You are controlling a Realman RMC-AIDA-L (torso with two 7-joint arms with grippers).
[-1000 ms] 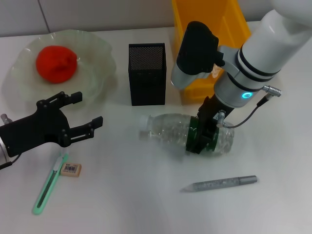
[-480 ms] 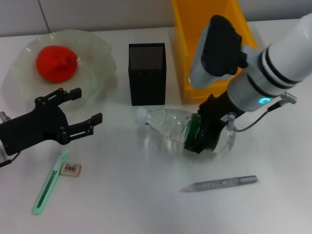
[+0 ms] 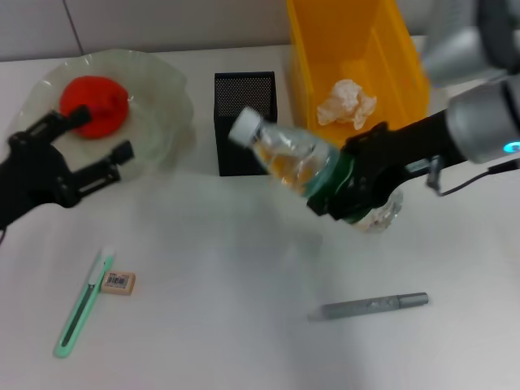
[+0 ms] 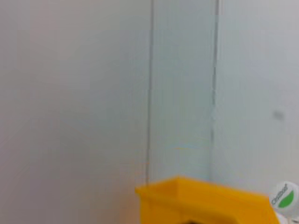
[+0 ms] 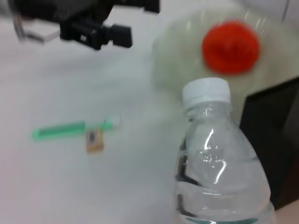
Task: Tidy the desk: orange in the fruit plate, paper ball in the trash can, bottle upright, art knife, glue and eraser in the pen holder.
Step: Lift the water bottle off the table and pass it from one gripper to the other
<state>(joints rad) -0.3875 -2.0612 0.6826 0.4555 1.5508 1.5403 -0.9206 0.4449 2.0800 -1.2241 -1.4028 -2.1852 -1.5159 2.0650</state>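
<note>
Next, my left gripper grabs the neck of the bottle below the cap before setting the bottle upright, because my right gripper is holding it tilted by its lower half.
My right gripper is shut on the lower half of the clear bottle. It holds the bottle off the table, tilted, with the white cap pointing up toward the black mesh pen holder. The right wrist view shows the bottle close up. The orange lies in the pale fruit plate. The paper ball sits in the yellow trash can. On the table lie the green art knife, the eraser and the grey glue stick. My left gripper is open at the plate's near edge.
The pen holder stands right behind the raised bottle cap. The yellow trash can and the bottle cap show low in the left wrist view, under a plain wall. The art knife and eraser lie side by side.
My right gripper has lifted the bottle off the table and swung its neck upward. My left gripper has drawn back and to the left, toward the plate.
</note>
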